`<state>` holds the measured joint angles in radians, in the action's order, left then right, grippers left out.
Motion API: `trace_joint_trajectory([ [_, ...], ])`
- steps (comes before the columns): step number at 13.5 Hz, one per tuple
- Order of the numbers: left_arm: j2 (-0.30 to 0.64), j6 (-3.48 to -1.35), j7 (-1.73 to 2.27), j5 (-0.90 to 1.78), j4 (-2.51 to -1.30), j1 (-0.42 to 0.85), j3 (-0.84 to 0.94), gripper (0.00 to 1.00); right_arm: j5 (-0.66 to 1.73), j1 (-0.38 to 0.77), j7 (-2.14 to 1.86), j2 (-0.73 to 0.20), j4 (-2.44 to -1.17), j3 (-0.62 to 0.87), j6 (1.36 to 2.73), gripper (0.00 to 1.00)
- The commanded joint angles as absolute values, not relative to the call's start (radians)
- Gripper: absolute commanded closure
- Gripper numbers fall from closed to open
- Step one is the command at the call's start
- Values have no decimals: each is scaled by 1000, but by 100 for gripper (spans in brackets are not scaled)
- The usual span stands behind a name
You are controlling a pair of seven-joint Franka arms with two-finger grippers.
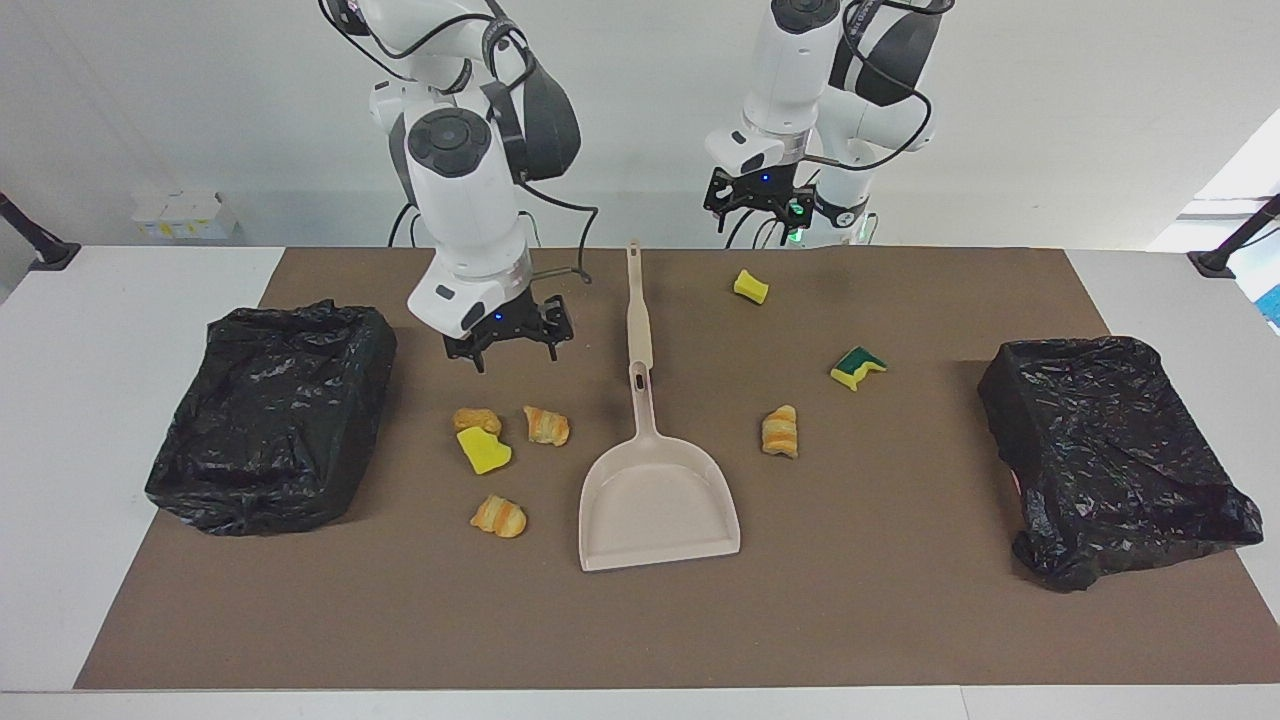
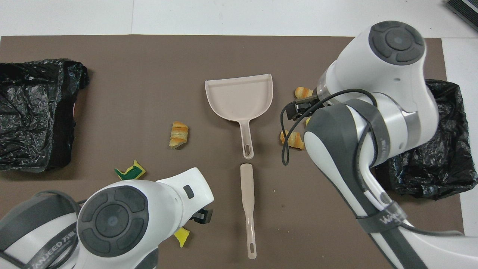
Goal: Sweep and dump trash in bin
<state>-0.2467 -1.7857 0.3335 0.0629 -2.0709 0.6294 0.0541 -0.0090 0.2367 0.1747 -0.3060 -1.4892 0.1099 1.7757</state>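
The mat is open from my left gripper to the brush's thin handle (image 2: 251,237). I should keep going across until my fingers close behind its broad head.
Several scraps of trash lie on the brown mat: pastry pieces (image 1: 546,425) (image 1: 498,516) (image 1: 780,431), yellow sponge bits (image 1: 484,450) (image 1: 751,287) and a green-backed bit (image 1: 858,367). The beige dustpan (image 1: 660,500) lies flat mid-mat, handle toward the robots. The beige brush (image 1: 637,310) lies in line with that handle, nearer the robots. My right gripper (image 1: 512,352) hangs open and empty over the scrap cluster beside the dustpan. My left gripper (image 1: 757,208) hangs open and empty, higher, over the mat's robot-side edge by a yellow sponge bit.
A black-bagged bin (image 1: 270,415) stands at the right arm's end of the mat, and another bin (image 1: 1110,455) at the left arm's end. In the overhead view both arms cover some scraps; the dustpan (image 2: 239,97) and brush (image 2: 248,209) show fully.
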Motion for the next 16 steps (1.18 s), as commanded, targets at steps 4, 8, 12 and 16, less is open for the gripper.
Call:
trace_joint_trajectory([
  [4,-270,-1942,465,78,-2192,764,37,0,-2,325,305,-428,-1445,117,1913,0],
  [8,-194,-2014,552,78,-2204,849,37,0,46,331,302,-459,-1466,118,2000,0],
  [12,-57,-2190,682,78,-2210,929,38,0,44,357,295,-462,-1532,118,2071,0],
  [16,-8,-2221,728,78,-2212,940,38,0,48,357,295,-457,-1549,118,2074,0],
])
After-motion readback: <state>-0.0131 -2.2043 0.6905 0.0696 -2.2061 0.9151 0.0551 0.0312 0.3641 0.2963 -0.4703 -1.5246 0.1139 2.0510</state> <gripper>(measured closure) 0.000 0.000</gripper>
